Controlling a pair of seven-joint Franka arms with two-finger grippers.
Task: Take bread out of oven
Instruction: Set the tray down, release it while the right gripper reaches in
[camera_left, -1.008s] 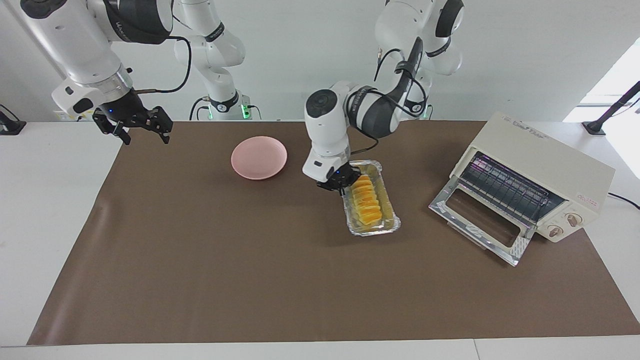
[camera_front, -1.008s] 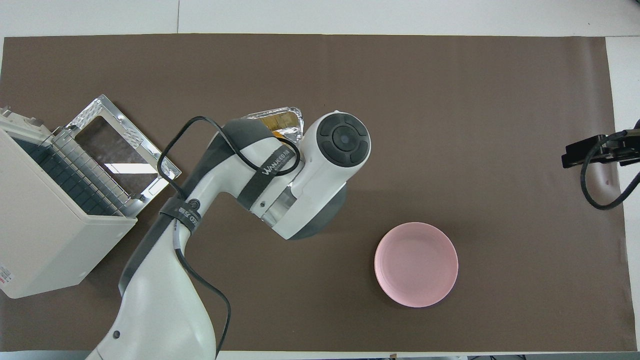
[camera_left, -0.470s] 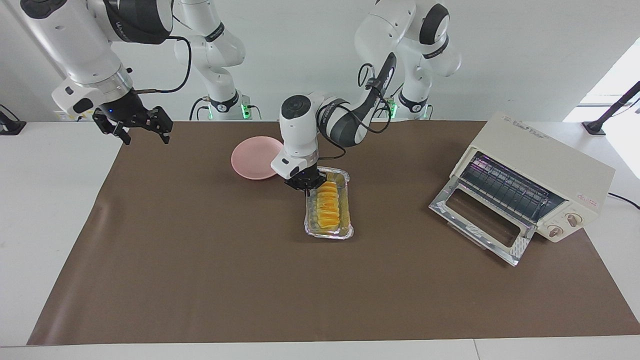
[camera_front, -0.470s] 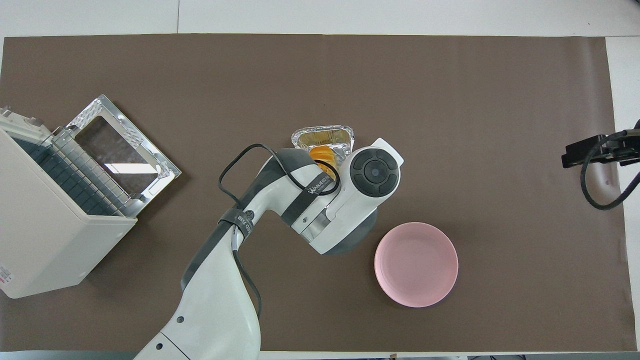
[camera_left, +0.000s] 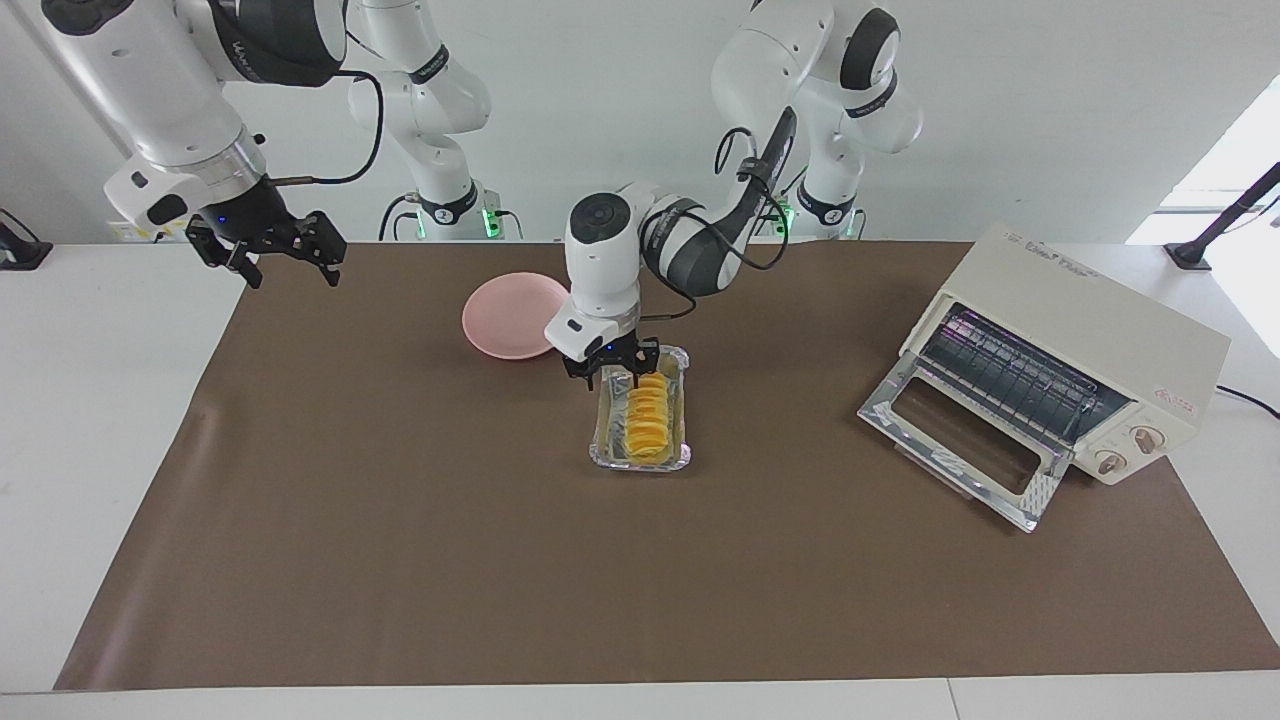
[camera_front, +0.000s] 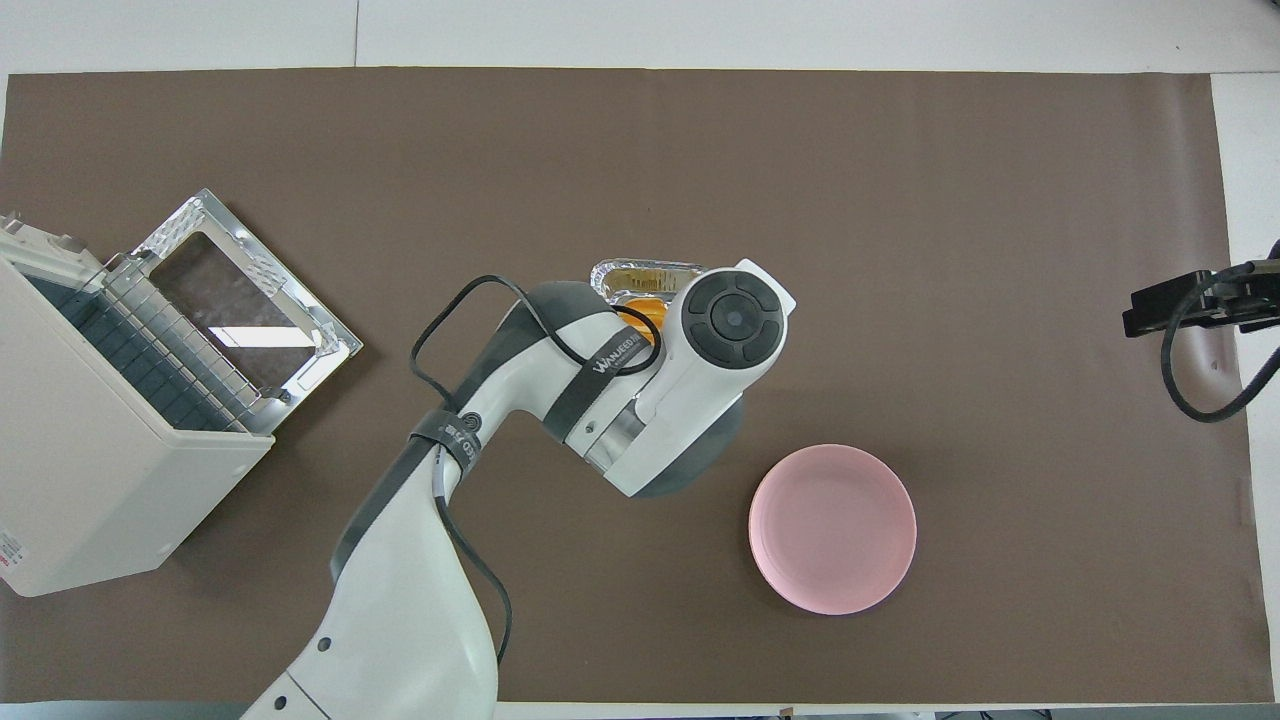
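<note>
The bread (camera_front: 648, 314) is inside the foil tray's raised rim (camera_front: 645, 263), so I expect it to move along inside the tray when I pull the tray across the mat.
The golden ridged bread (camera_left: 648, 420) lies in a crinkled foil tray (camera_left: 598, 440) on the brown mat, mid-table, outside the oven. My left gripper (camera_left: 613, 374) is open at the tray's end nearer the robots, its fingers spread just above the rim and holding nothing. In the overhead view the left arm's wrist hides that gripper and most of the bread (camera_front: 641, 305); only the tray's end (camera_front: 645, 269) farther from the robots shows. The cream oven (camera_left: 1090, 320) stands at the left arm's end with its glass door (camera_left: 960, 440) dropped open and its rack bare. My right gripper (camera_left: 288, 258) waits open in the air over the mat's side edge.
A pink plate (camera_left: 510, 315) sits bare on the mat, nearer the robots than the tray and toward the right arm's end. The oven (camera_front: 90, 470) and its lowered door (camera_front: 240, 300) take up the left arm's end. A black stand (camera_left: 1215, 235) rises beside the oven.
The left gripper carried the tray with the bread from near the oven toward mid-table, then opened and let go of the tray's rim. The right arm has not moved.
</note>
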